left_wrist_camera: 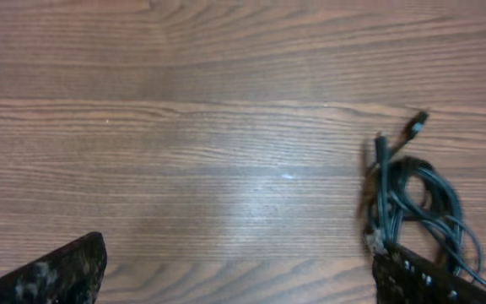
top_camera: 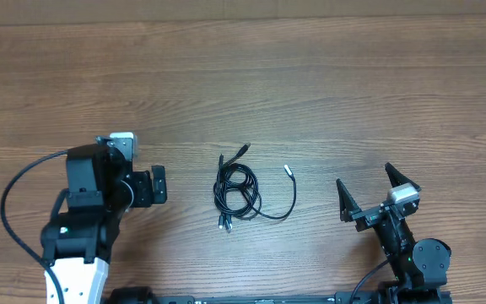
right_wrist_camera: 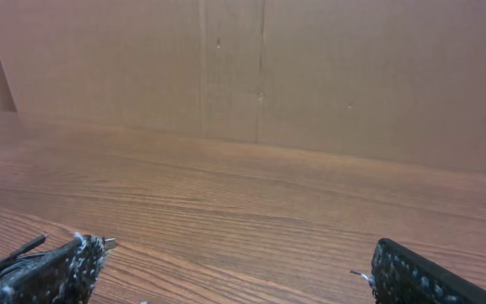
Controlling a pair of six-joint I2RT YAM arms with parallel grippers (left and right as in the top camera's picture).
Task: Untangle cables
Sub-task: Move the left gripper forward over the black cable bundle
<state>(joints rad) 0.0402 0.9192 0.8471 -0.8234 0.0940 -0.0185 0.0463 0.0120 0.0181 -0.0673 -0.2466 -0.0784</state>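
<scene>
The coiled bundle's straight side cords (top_camera: pixel 218 187) lie across the path along which the fingers close, so the robot's left gripper should go on moving toward the bundle (top_camera: pixel 236 189) until its fingers are on both sides of these cords.
The cables (top_camera: pixel 236 190) lie mid-table as a small coiled bundle of thin black cords. One loose strand curves off to the right and ends in a silvery plug tip (top_camera: pixel 287 169). My left gripper (top_camera: pixel 164 184) is open, left of the bundle and apart from it. In the left wrist view the cables (left_wrist_camera: pixel 412 194) lie just beyond the right finger (left_wrist_camera: pixel 429 283), and only bare wood lies in the left gripper (left_wrist_camera: pixel 239 279). My right gripper (top_camera: pixel 366 181) is open to the right of the loose strand. The right wrist view shows the right gripper (right_wrist_camera: pixel 234 274) empty, with a cord (right_wrist_camera: pixel 11 253) at the far left.
The wooden table (top_camera: pixel 243 76) stretches away behind the bundle. A brown cardboard wall (right_wrist_camera: pixel 260 67) stands at its far side in the right wrist view. A thick black wire (top_camera: pixel 11 194) loops beside the left arm's wrist and gripper.
</scene>
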